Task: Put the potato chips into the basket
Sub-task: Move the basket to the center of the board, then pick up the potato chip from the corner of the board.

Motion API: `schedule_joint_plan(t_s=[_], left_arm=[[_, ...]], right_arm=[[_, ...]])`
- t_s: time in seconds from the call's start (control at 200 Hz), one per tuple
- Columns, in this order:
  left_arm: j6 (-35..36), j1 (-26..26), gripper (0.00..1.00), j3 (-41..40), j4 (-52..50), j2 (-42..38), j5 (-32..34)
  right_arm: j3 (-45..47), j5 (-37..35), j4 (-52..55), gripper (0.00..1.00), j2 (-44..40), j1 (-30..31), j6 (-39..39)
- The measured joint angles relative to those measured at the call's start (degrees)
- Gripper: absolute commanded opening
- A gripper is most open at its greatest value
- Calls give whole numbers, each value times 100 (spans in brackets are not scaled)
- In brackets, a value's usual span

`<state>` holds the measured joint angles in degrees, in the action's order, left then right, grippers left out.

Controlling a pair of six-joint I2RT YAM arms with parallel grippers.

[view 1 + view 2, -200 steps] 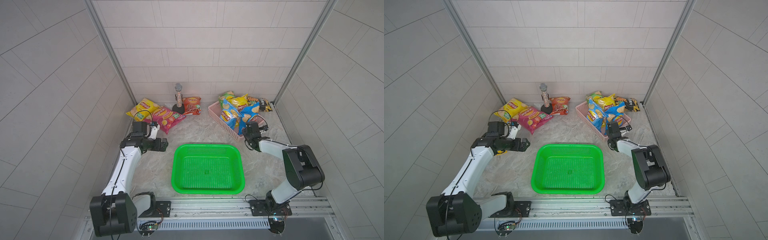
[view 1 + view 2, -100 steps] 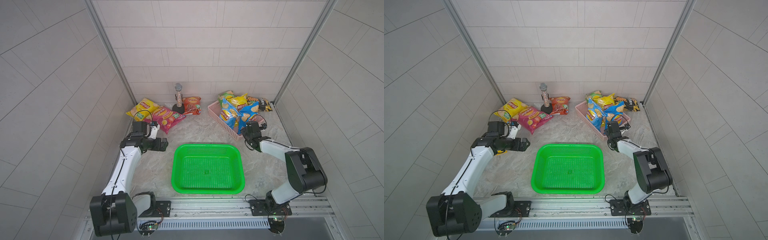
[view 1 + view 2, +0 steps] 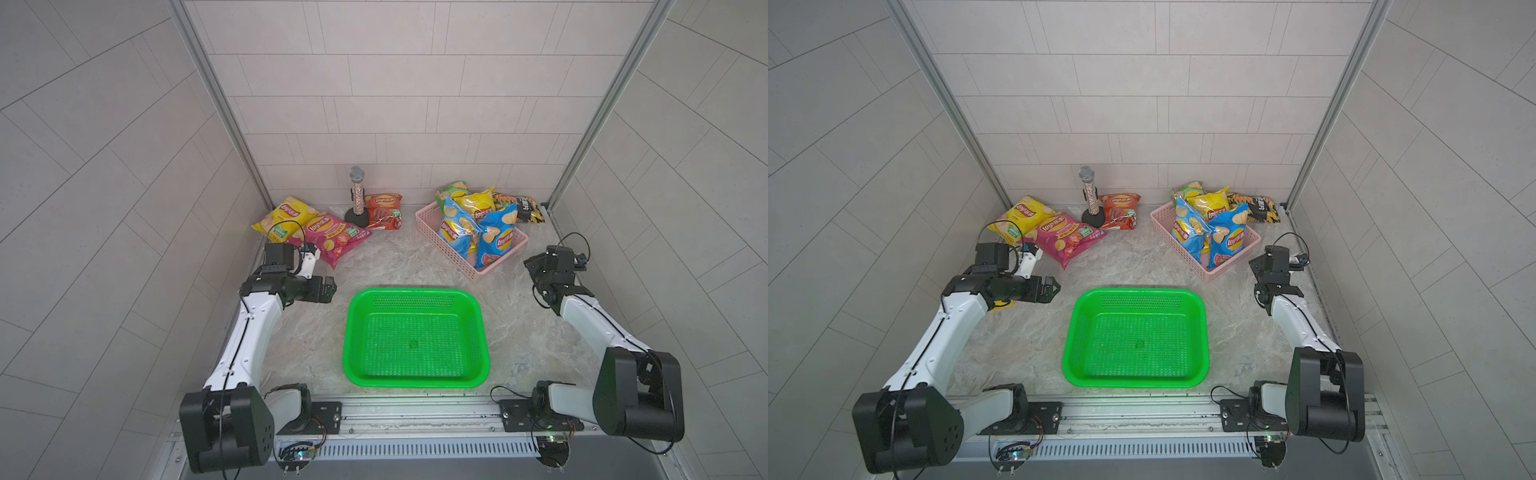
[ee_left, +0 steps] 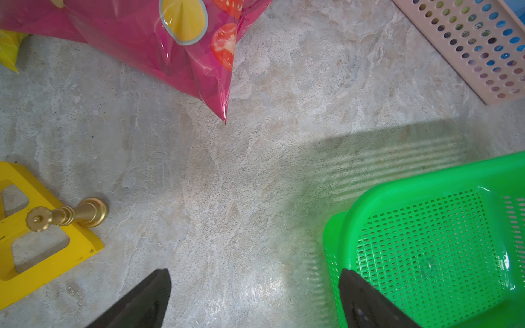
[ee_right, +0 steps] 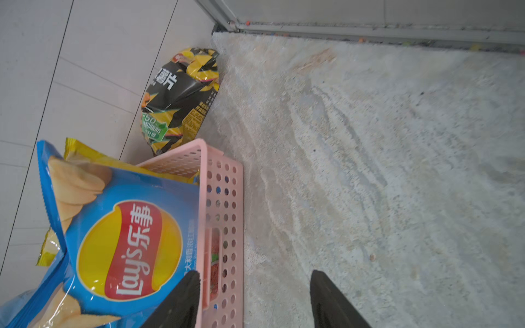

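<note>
The black bag's loose end pokes out beyond the pink basket, so I should go on heading my right gripper toward that end until its fingers straddle it.
A pink basket at the back right holds several potato chips bags: two blue ones, a yellow one and a green one. A black bag lies behind it against the wall. At the back left lie a yellow bag, a magenta bag and a red bag. My right gripper is open and empty beside the pink basket's near right corner. My left gripper is open and empty above the table, left of the green basket.
An empty green basket sits at the front middle. A glittery microphone stands between the magenta and red bags. A yellow plastic piece with a gold knob lies under my left arm. Tiled walls close in on three sides.
My right gripper has opened and drawn back to the right, away from the pink basket, leaving a blue bag leaning in it. The left arm has not moved.
</note>
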<state>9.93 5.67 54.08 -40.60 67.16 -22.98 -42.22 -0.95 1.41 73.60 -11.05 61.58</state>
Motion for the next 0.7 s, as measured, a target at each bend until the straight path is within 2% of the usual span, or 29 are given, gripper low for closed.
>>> schedule_joint_plan(t_s=[0.085, 0.26, 0.701], left_arm=[[9, 0, 100, 0, 0, 0, 13], [7, 0, 100, 0, -7, 63, -2], [15, 4, 100, 0, -24, 232, -33]], right_arm=[[-385, 105, 24, 65, 365, -197, -103], [-1239, 133, -90, 65, 1335, -212, -133], [-3117, -190, -214, 65, 3383, -289, 330]])
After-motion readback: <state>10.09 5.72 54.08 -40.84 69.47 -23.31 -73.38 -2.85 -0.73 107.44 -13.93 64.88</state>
